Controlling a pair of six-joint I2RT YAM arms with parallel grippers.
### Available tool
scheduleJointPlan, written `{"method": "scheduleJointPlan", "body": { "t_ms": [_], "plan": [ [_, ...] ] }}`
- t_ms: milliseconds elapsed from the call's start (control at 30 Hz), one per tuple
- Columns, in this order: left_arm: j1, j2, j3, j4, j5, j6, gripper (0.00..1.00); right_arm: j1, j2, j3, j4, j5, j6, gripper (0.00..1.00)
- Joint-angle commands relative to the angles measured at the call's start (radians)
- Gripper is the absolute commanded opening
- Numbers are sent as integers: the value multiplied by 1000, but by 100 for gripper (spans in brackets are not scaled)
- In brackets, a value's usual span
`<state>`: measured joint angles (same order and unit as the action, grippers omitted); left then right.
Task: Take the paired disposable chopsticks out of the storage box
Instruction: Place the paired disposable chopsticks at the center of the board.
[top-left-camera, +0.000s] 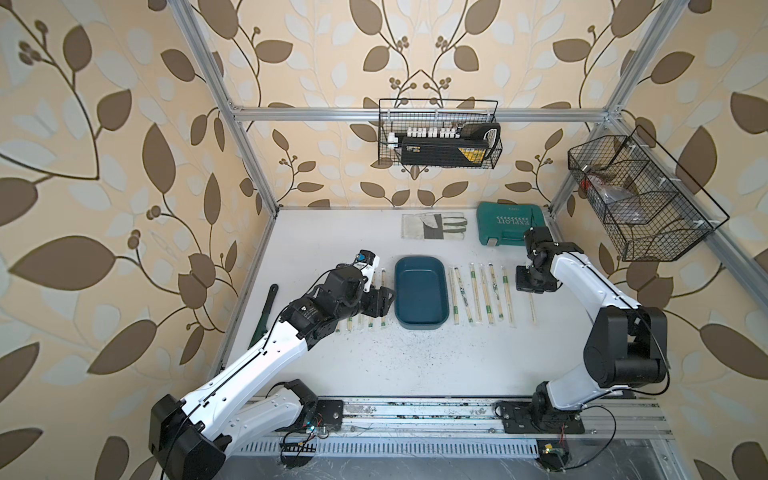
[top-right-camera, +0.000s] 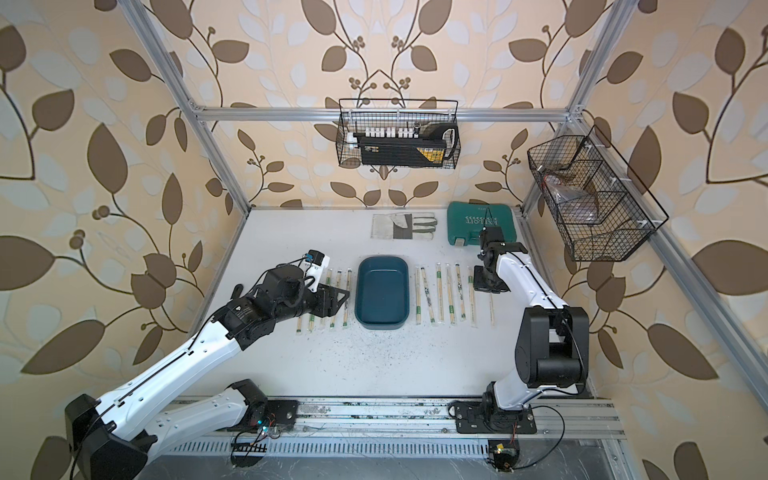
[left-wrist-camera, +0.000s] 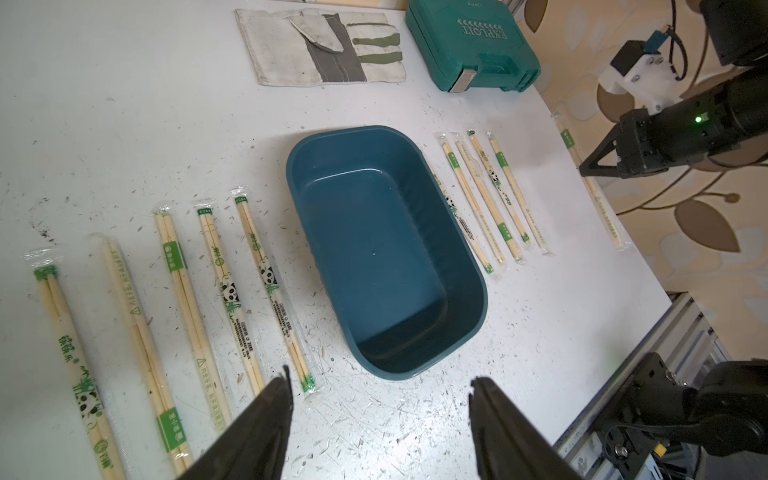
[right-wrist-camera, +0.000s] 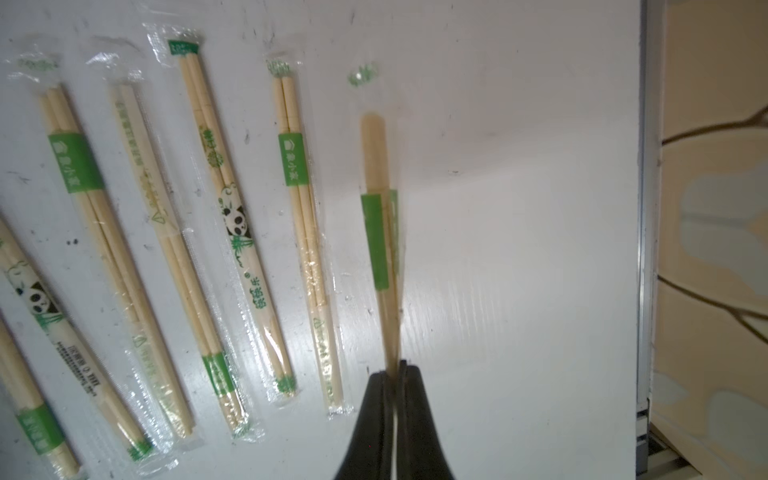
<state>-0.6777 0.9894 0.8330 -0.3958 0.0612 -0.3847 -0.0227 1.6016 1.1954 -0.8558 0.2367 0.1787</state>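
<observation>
My right gripper is holding the held chopsticks (right-wrist-camera: 377, 240) alongside the row's end pair over clear tabletop (top-left-camera: 522, 310), so it should keep lowering them until they lie flat, then let go.
The storage box (top-left-camera: 420, 293) (left-wrist-camera: 386, 249) is a dark teal tray in the middle of the table, and its inside is bare. Paired disposable chopsticks in clear sleeves lie in a row to its left (top-left-camera: 370, 324) (left-wrist-camera: 220, 282) and another row to its right (top-left-camera: 473, 295) (right-wrist-camera: 208, 208). My left gripper (top-left-camera: 384, 297) (left-wrist-camera: 380, 382) hangs open over the table between the left row and the box, holding nothing. My right gripper (top-left-camera: 531, 292) (right-wrist-camera: 395, 365) is shut on one chopstick pair (right-wrist-camera: 378, 208) beyond the right row. Whether that pair touches the table I cannot tell.
A work glove (top-left-camera: 434, 225) and a green lettered tool case (top-left-camera: 509, 226) lie at the back of the table. A dark green wrench (top-left-camera: 264, 316) lies at the left edge. Black wire baskets hang on the back rail (top-left-camera: 438, 133) and the right rail (top-left-camera: 640, 199).
</observation>
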Motion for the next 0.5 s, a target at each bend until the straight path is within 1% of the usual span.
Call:
{"method": "scheduleJointPlan", "body": {
  "t_ms": [0,133,267,467],
  "plan": [
    [-3,-1,-33,70,-10,40,71,-16,76,13,85,11,-64,0],
    [-3,-12,-79,110,-29,60,71,-53,142,0,151,-61,-66,1],
    [-3,-17,-105,131,-62,70,72,-52,192,-8,184,-67,-61,0],
    [-3,-14,-128,155,-69,73,72,-53,219,-13,207,-100,-51,1]
  ]
}}
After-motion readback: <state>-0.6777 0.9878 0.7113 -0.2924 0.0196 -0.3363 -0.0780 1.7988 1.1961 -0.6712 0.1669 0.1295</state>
